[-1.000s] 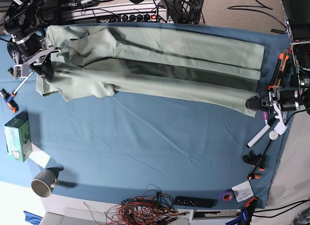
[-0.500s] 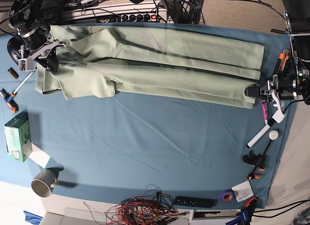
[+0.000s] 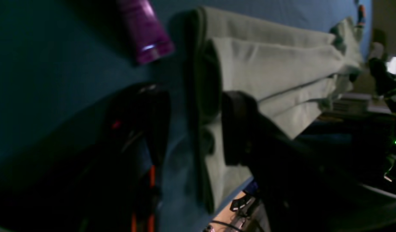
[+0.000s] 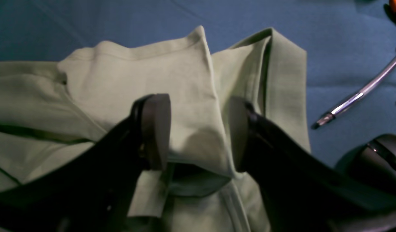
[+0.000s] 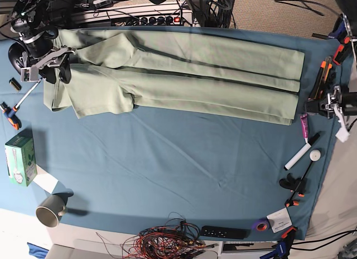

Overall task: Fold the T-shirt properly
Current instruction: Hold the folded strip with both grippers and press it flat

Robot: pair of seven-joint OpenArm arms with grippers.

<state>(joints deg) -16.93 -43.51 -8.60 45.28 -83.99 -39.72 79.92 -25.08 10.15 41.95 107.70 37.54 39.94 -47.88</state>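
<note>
My left gripper should move in from just off the T-shirt's layered end (image 5: pixel 296 97), where it stands open, grip that end and bring the layers toward the T-shirt's middle (image 5: pixel 181 77).
The T-shirt (image 5: pixel 184 75), pale sage green, lies folded into a long band across the far half of the teal tablecloth (image 5: pixel 178 158). My right gripper (image 5: pixel 57 69) stands open over the shirt's left end. In the right wrist view its fingers (image 4: pixel 154 129) straddle a raised fold of the T-shirt (image 4: pixel 185 80), with the right gripper (image 4: pixel 198 132) not closed on it. My left gripper (image 5: pixel 309 106) hovers open just off the shirt's right end. In the dark left wrist view the left gripper (image 3: pixel 191 129) faces the layered edge of the T-shirt (image 3: pixel 275 71).
A purple tube (image 5: pixel 304 125), a white marker (image 5: pixel 298 156) and orange-black clamps (image 5: pixel 321 80) lie by the right edge. At the left are a green box (image 5: pixel 19 157) and a grey cup (image 5: pixel 51 209). Tangled wires (image 5: pixel 167 242) and a black remote (image 5: pixel 223 232) lie at the front.
Both grippers have opened and let go of the shirt. The left gripper has drawn back to the right, off the shirt's end. The shirt has settled flat.
</note>
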